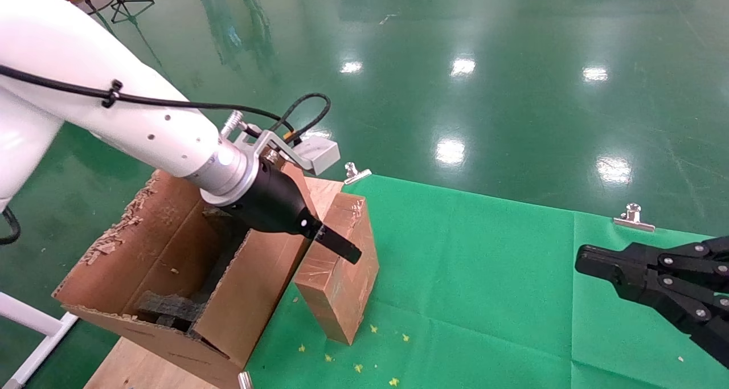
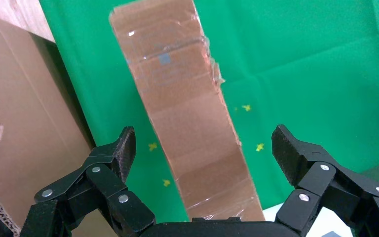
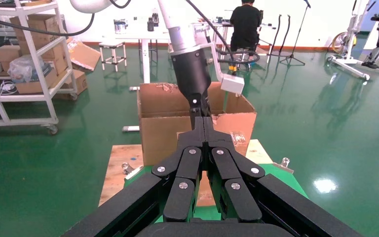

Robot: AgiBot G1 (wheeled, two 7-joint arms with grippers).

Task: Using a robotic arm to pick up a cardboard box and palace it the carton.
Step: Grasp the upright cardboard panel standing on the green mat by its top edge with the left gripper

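My left gripper should close on the box's top (image 1: pixel 322 265) and lift the box into the carton, because the cardboard box (image 1: pixel 356 290) stands beside the carton, far from my right gripper.
The small taped cardboard box (image 1: pixel 342 275) stands on its edge on the green cloth, right beside the carton (image 1: pixel 250 292). The carton is large, with torn flaps and black foam (image 1: pixel 171 306) inside. The white robotic arm's black left gripper (image 1: pixel 342 251) hovers at the box's top. In the left wrist view the gripper (image 2: pixel 205 143) is open, its fingertips (image 2: pixel 126 145) wide on both sides of the box (image 2: pixel 187 113) and not touching it; the carton wall (image 2: pixel 19 128) is alongside. My right gripper (image 1: pixel 586 261) is shut and empty at the far right, also seen in its wrist view (image 3: pixel 202 123).
Metal clips (image 1: pixel 357 172) (image 1: pixel 633 218) pin the green cloth (image 1: pixel 484 275) to a wooden tabletop (image 1: pixel 136 369). Small yellow scraps (image 1: pixel 373 328) lie on the cloth. The right wrist view shows a shelf rack with boxes (image 3: pixel 29 59) and a person (image 3: pixel 244 24) far behind.
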